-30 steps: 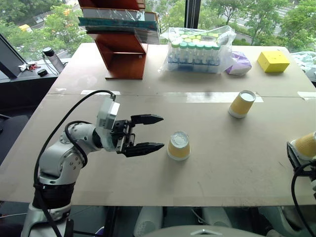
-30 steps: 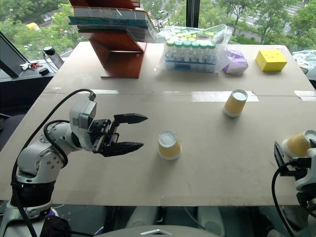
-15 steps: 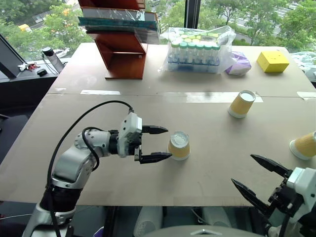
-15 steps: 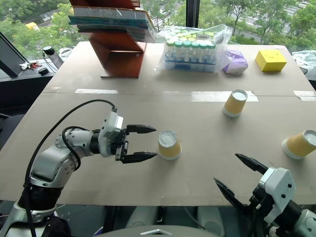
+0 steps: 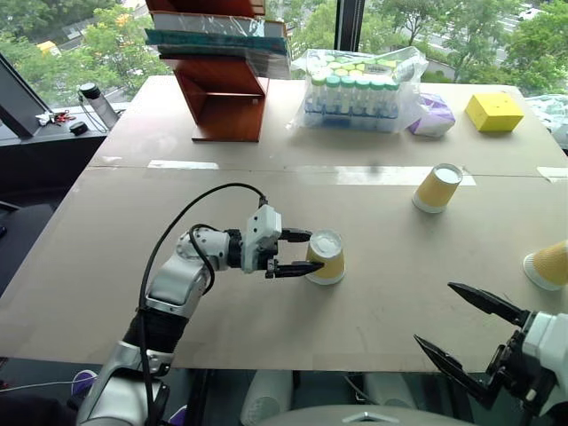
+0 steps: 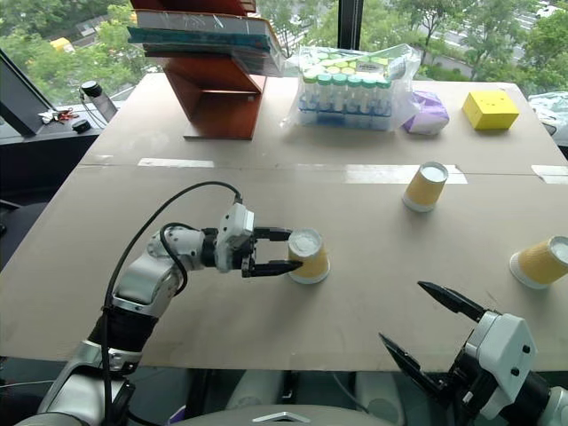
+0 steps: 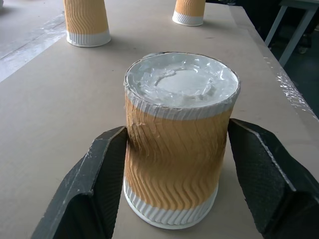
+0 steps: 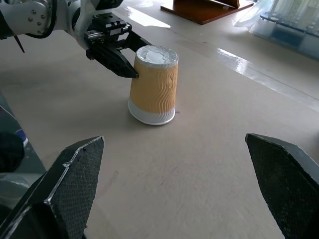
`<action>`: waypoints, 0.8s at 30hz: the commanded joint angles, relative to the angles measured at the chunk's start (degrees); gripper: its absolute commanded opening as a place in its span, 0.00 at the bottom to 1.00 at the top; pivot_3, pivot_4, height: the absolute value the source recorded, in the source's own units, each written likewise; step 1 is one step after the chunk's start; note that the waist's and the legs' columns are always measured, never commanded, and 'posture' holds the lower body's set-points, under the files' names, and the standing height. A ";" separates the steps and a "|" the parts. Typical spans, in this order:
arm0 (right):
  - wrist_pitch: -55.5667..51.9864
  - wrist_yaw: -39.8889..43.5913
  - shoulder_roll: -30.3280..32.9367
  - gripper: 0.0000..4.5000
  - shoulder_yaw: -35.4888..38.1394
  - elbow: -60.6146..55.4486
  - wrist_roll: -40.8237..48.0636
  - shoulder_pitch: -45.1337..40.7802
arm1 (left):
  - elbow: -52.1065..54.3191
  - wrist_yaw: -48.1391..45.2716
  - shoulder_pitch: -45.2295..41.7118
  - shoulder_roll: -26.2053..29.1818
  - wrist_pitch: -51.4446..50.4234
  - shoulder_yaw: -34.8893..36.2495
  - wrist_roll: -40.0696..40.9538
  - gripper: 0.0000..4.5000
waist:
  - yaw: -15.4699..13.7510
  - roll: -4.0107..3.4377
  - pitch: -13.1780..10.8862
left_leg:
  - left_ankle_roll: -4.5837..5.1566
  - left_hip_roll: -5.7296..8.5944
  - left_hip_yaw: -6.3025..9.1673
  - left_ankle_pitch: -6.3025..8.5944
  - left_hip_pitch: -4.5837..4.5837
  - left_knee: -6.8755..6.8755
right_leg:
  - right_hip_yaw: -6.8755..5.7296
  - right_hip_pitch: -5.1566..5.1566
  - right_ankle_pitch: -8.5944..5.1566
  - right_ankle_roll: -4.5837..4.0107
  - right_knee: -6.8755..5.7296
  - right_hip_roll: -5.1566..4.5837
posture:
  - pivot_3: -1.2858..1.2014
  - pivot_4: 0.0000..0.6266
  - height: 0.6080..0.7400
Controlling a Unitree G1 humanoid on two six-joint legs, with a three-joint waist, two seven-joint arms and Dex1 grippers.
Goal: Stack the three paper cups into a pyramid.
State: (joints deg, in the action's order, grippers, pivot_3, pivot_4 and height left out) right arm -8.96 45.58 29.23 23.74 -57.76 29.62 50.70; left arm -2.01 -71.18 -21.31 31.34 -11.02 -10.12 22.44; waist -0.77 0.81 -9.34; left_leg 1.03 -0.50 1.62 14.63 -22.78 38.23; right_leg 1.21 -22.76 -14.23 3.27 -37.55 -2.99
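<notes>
My left gripper's fingers go only part of the way along the leftmost cup's sides (image 5: 314, 254). I should open them, move deeper around the leftmost cup (image 5: 329, 260), and then shift the cup forward, away from the table's near edge.
Three paper cups stand upside down on the brown table (image 5: 177, 191). The leftmost cup (image 5: 327, 257) sits between the black fingers (image 7: 107, 164) of my left gripper (image 5: 298, 253), which press its two sides, so the gripper is shut on it. A second cup (image 5: 437, 187) stands farther back to the right. The third cup (image 5: 550, 264) is at the table's right edge. My right gripper (image 5: 435, 312) hangs open near the front edge, short of the third cup, with nothing between its fingers.
At the back stand a red-brown wooden rack (image 5: 222, 84) with books on it, a clear bag of capped vials (image 5: 355, 89), a purple-white packet (image 5: 432, 115) and a yellow box (image 5: 493, 111). Tape strips (image 5: 373, 175) cross the table's seam.
My left gripper moved right to the leftmost cup and closed onto its sides. My right gripper left the third cup on the table and drew back toward the front edge, open.
</notes>
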 commanded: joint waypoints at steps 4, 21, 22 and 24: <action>3.75 -0.56 -1.50 1.00 -3.88 0.45 -3.94 -0.33 | -7.30 -1.93 -3.85 0.99 4.93 5.55 0.85 0.73 | 0.06 0.00 0.00 | 0.00 -0.01 0.01 0.00 0.02 0.00 | -0.02 0.00 0.00 0.00 -0.02 0.01 | 0.52 0.24 1.00; 7.95 -2.16 -2.83 1.00 -8.88 5.14 -9.43 -0.57 | -8.59 -9.92 -1.33 2.49 5.57 5.82 2.46 0.73 | 0.07 0.00 0.00 | 0.00 0.00 0.04 0.00 -0.02 0.00 | -0.06 0.00 0.01 -0.02 0.00 -0.01 | 0.52 0.24 1.00; 8.00 -2.29 -2.82 1.00 -9.13 5.30 -9.53 -0.76 | -7.93 -9.33 -1.22 2.21 5.05 5.84 2.39 0.84 | 0.07 0.00 0.00 | 0.00 0.00 0.04 0.00 -0.02 0.00 | -0.05 0.00 0.01 -0.02 0.00 -0.02 | 0.52 0.24 1.00; 8.24 -2.55 -2.83 1.00 -9.75 5.57 -9.80 -0.87 | -6.31 -6.22 -1.55 0.77 3.12 6.07 2.35 0.94 | -0.01 0.00 0.00 | 0.00 0.00 0.04 0.00 -0.01 0.00 | -0.05 0.00 0.01 -0.03 0.00 -0.02 | 0.52 0.24 1.00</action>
State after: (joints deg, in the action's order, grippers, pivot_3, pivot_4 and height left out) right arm -2.10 43.35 26.52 14.38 -51.54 19.92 49.94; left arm -11.68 -80.05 -22.34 33.29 -6.06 -4.82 23.56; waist -0.78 0.81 -9.34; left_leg 1.03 -0.50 1.67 14.63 -22.79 38.23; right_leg 1.15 -22.75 -14.21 3.24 -37.56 -3.02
